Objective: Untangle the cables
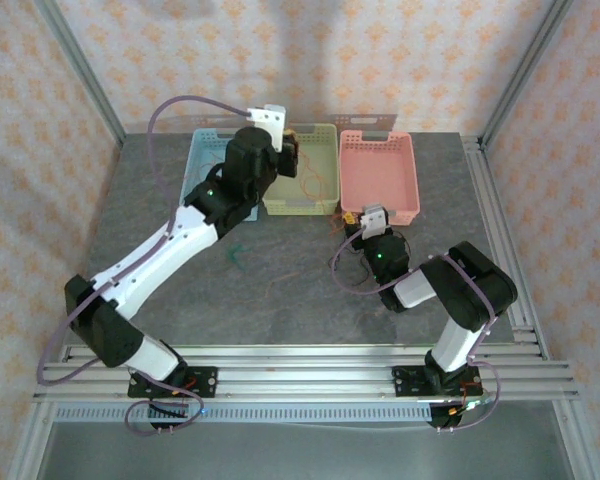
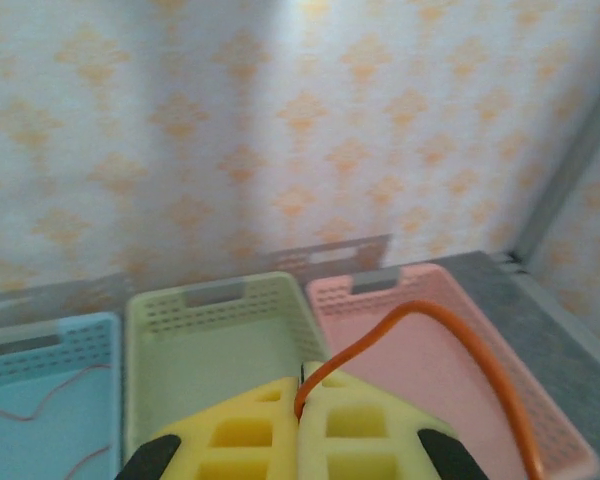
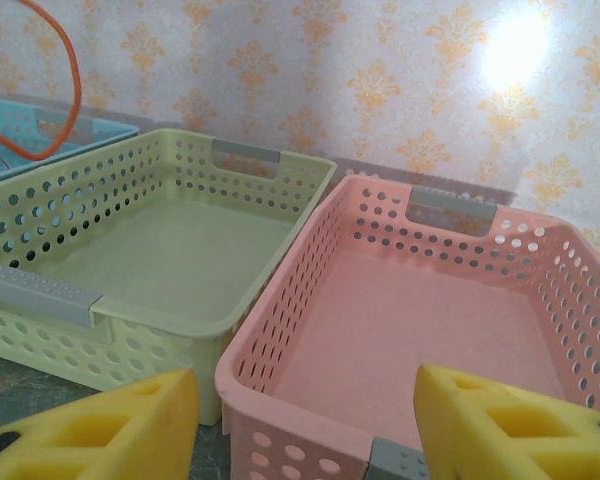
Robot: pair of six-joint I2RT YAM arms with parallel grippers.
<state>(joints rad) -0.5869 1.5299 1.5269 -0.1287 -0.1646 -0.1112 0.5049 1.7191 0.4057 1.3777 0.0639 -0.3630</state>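
I should keep carrying the orange cable (image 1: pixel 311 178) in my left gripper until the cable hangs over the blue basket, because it matches the reddish cable in the blue basket (image 1: pixel 206 158).
My left gripper (image 2: pixel 302 400) is shut on an orange cable (image 2: pixel 460 330), which arcs up from between the yellow pads and drops to the right over the yellow-green basket. From above, the left gripper (image 1: pixel 292 150) hangs over the yellow-green basket (image 1: pixel 325 205), with the orange cable (image 1: pixel 315 182) trailing into it. A thin reddish cable (image 2: pixel 40 408) lies in the blue basket (image 2: pixel 100 330). A green cable (image 1: pixel 237 255) lies loose on the table. My right gripper (image 1: pixel 365 225) stands open with nothing between its fingers, just before the pink basket's near rim (image 3: pixel 280 350).
Three baskets stand side by side at the back: blue (image 1: pixel 195 160), yellow-green and pink (image 1: pixel 410 200). The orange cable (image 3: pixel 65 80) hangs in front of the blue basket in the right wrist view. Patterned walls and metal frame posts enclose the grey table (image 1: pixel 280 310).
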